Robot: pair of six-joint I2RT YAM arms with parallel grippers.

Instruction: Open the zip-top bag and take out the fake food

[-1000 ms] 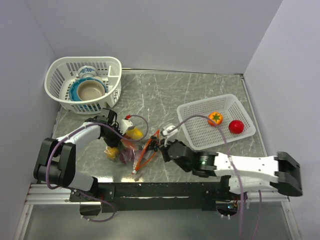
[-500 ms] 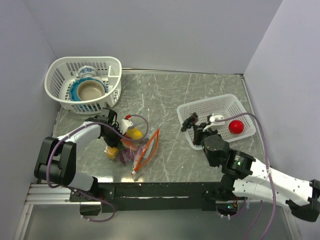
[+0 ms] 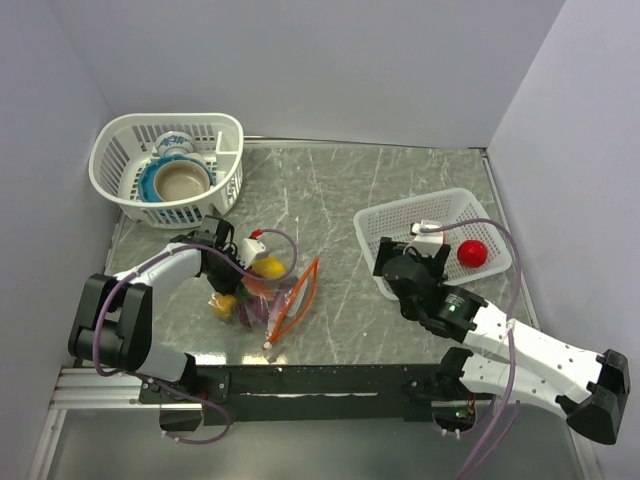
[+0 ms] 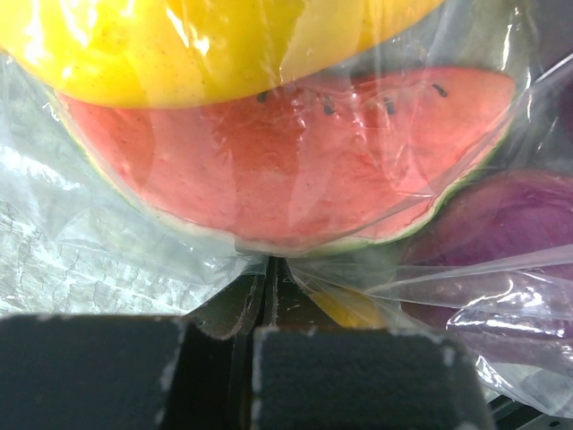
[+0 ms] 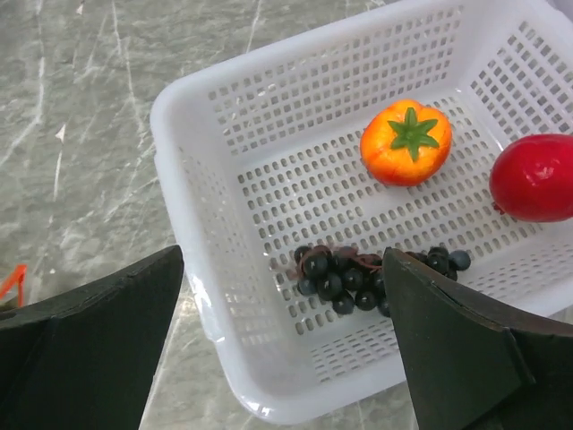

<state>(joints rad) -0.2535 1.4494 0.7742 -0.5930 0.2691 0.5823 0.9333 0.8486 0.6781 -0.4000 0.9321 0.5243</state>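
Note:
The bag's orange-red zip strip (image 3: 297, 317) is gaping open while my left gripper holds the bag down, so my right gripper goes on to the purple piece just inside (image 3: 280, 302) and closes there.
The zip-top bag (image 3: 262, 295) lies left of centre, its orange-red zip strip (image 3: 297, 297) gaping toward the right. Inside it are fake food pieces: a yellow fruit (image 4: 224, 45), a watermelon slice (image 4: 286, 170) and a purple piece (image 4: 515, 224). My left gripper (image 3: 224, 266) is shut on a fold of the bag's plastic (image 4: 269, 269) at its closed end. My right gripper (image 5: 282, 345) hangs open above the white basket (image 5: 192, 233). Dark grapes (image 5: 354, 273) lie on the basket floor below the jaws, with an orange fruit (image 5: 406, 141) and a red tomato (image 5: 534, 177) further in.
A second white basket (image 3: 120, 195) with blue-and-white bowls and a cup stands at the back left. The right arm's body covers part of the right basket (image 3: 480, 205) in the top view. Walls close in the table on three sides.
My right arm swung from the bag's mouth over to the right basket. Its jaws opened and the dark grapes now lie in the basket. The left gripper kept its hold.

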